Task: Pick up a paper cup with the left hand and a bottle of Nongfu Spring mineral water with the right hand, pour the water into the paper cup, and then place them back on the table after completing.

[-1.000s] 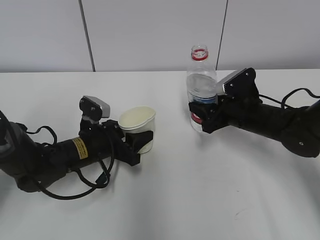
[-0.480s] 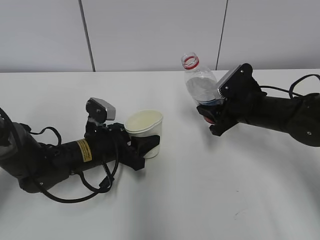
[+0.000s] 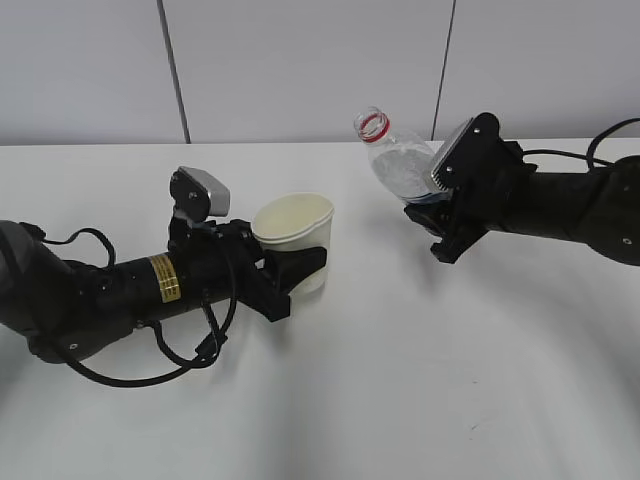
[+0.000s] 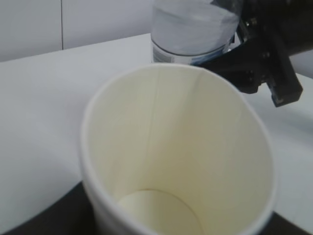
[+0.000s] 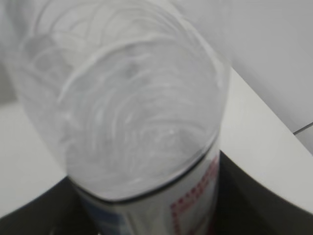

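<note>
My left gripper should keep the cup still while my right gripper lifts and tilts the bottle over it (image 3: 297,213), because the bottle's opening (image 3: 371,125) points up beyond the cup.
My left hand (image 3: 120,290), black with a yellow sticker, has its gripper (image 3: 290,272) shut on a cream paper cup (image 3: 295,235) held just above the table (image 3: 400,380). The cup is upright, open and empty inside in the left wrist view (image 4: 181,161). My right hand (image 3: 540,205) has its gripper (image 3: 440,215) shut on the clear water bottle (image 3: 400,165). The bottle is lifted and tilted left, its uncapped red-ringed mouth pointing toward the cup. Water (image 5: 142,122) shows through the bottle's wall. The bottle stands behind the cup in the left wrist view (image 4: 193,29).
The white table runs to a grey panelled wall (image 3: 300,60) at the back. A small dark scuff (image 3: 475,425) marks the table at the front right. Loose black cables (image 3: 190,350) hang under the left arm.
The right gripper lifted the bottle off the table and tilted it leftward. The left gripper raised the cup and moved it right, toward the bottle.
</note>
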